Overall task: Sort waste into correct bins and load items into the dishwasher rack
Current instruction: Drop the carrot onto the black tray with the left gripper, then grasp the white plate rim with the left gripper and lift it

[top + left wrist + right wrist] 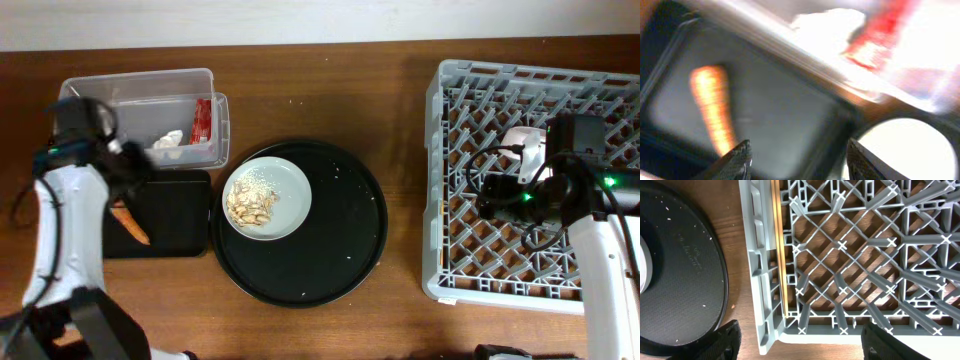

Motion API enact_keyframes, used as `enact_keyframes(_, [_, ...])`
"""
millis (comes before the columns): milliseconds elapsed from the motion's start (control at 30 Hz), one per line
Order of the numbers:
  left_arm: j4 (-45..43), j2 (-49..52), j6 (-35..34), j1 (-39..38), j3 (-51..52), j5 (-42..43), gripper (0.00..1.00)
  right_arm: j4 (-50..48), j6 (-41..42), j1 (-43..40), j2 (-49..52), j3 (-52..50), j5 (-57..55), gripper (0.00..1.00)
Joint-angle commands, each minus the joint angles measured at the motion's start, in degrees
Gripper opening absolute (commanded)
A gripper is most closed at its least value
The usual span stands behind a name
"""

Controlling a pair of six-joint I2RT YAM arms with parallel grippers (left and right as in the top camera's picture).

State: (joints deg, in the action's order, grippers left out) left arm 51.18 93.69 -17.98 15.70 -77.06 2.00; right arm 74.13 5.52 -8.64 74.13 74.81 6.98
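Note:
My left gripper keeps going, open, toward the grey-green plate's rack-side rim (306,192), which is clear of scraps, and closes once its fingers are on both sides of that rim (306,200).
The clear tub (140,88) at the far left holds the red wrapper (203,120) and the white tissue (168,140). The orange stick (130,222) lies in the shallow black tray (175,215). The grey-green plate (290,195) with beige scraps (250,204) sits on the round black tray. My left gripper (138,168) hovers open and empty over the shallow tray's far edge. Its blurred wrist view shows the stick (710,107), wrapper (880,35) and tissue (830,20). My right gripper (488,193) is open and empty over the grey rack (450,120).
The large round black tray (345,235) lies mid-table and shows in the right wrist view (680,265). A white item (522,140) sits in the rack, partly hidden by my right arm. A wooden strip (776,245) lies along the rack's wall (757,255).

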Motion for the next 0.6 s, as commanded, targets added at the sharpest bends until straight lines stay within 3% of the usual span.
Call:
enact_keyframes(0, [-1.75, -1.66, 7.63, -12.37, -1.05, 6.16, 0.60, 0.04, -0.42, -0.37, 0.24, 0.42, 0.33, 0.76])
enact_keyframes(167, [-5.18, 1.75, 7.56, -30.12, -1.05, 5.07, 0.60, 0.07, -0.42, -0.37, 0.24, 0.42, 0.33, 0.77])
enact_keyframes(267, [-5.62, 7.23, 3.10, -37.97, -1.05, 0.96, 0.60, 0.07, -0.42, -0.37, 0.24, 0.42, 0.33, 0.77])
enact_keyframes(400, [-8.94, 13.62, 1.05, -43.23, -1.05, 0.96, 0.60, 0.07, -0.42, -0.37, 0.24, 0.42, 0.33, 0.77])
enact_keyframes(567, [-10.03, 16.98, 0.63, -44.22, -1.05, -0.81, 0.58, 0.09, -0.39, -0.37, 0.24, 0.42, 0.33, 0.77])
